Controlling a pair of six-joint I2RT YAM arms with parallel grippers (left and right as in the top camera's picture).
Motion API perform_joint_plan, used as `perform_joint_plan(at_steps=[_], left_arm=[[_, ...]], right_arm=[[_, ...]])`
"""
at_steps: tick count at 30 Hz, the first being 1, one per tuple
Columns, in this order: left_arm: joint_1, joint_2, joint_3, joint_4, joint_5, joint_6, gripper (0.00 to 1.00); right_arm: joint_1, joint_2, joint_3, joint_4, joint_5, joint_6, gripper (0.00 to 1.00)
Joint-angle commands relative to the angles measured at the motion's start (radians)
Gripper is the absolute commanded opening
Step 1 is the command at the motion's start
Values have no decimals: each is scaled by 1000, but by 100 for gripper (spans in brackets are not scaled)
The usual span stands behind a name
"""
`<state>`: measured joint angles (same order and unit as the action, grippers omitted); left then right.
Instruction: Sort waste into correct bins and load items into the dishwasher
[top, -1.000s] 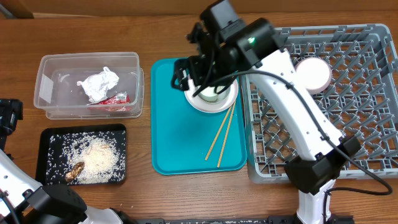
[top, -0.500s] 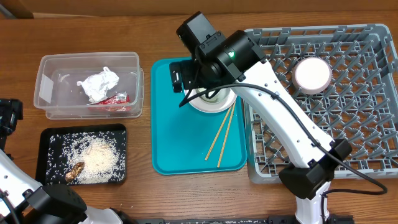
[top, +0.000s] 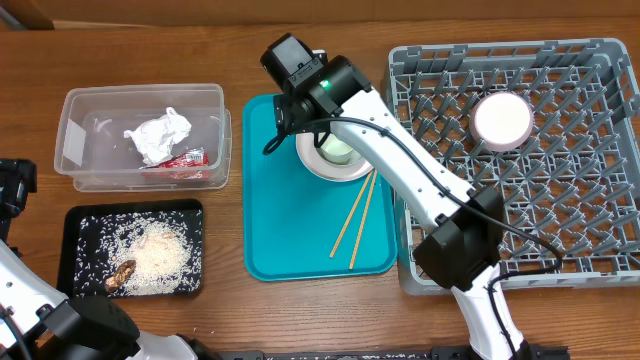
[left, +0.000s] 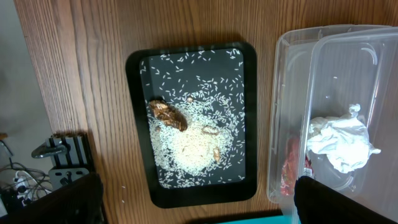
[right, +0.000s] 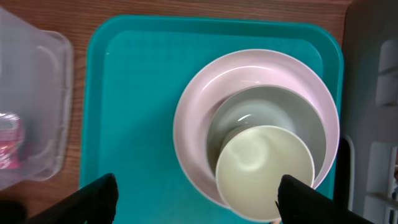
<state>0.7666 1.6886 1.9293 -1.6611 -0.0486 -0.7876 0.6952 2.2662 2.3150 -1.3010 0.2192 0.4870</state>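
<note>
The pale green cup (right: 264, 171) is leaning in the grey bowl on the pink plate and is in the way of both, so my right gripper should first pinch the cup's side (right: 219, 171).
A pink plate (top: 358, 167) on the teal tray (top: 290, 230) holds a grey bowl (right: 249, 109) and a pale green cup (top: 337, 150). The cup also shows in the right wrist view (right: 264, 171). Two chopsticks (top: 356, 218) lie on the tray in front of the stack. My right gripper (top: 290, 112) (right: 202, 199) is open and empty, above the tray's back part, at the left rim of the plate. My left gripper (left: 199, 202) is open and empty, above the black tray of rice and food scraps (left: 193, 124).
A grey dish rack (top: 560, 200) stands at the right with a pink bowl (top: 503, 118) in it. A clear bin (top: 145, 135) at the left holds crumpled paper (top: 158, 133) and a red wrapper (top: 183, 160). The black tray (top: 132, 250) lies in front of the bin.
My right arm has swung left, while its gripper has turned and come down near the left rim of the plate. The stack, chopsticks and left arm have not moved.
</note>
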Motion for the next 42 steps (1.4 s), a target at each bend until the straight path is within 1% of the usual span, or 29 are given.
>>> perform_joint_plan(at_steps=[1, 3, 13, 14, 17, 18, 19, 20, 37, 42], left_arm=[[5, -8, 13, -2, -13, -21, 100], [5, -8, 13, -2, -13, -21, 100], [5, -8, 13, -2, -13, -21, 100], [5, -8, 13, -2, -13, -21, 100], [5, -8, 13, -2, -13, -21, 100], [5, -8, 13, -2, -13, -21, 100], [5, -8, 13, -2, -13, -21, 100], [5, -8, 13, -2, -13, -21, 100], [5, -8, 13, -2, -13, -21, 100], [5, -8, 13, -3, -13, -21, 100]], right_arm=[[-2, 16, 1, 8, 61, 32, 81], [-2, 31, 1, 5, 60, 51, 77], [-3, 72, -12, 2, 53, 72, 77], [-3, 72, -12, 2, 52, 84, 81], [-3, 72, -12, -7, 49, 98, 84], [-3, 72, -12, -13, 49, 98, 89], [-3, 72, -12, -15, 49, 98, 96], [-3, 72, -12, -18, 49, 97, 100], [-3, 72, -12, -40, 48, 97, 100], [-3, 72, -12, -69, 49, 97, 100]])
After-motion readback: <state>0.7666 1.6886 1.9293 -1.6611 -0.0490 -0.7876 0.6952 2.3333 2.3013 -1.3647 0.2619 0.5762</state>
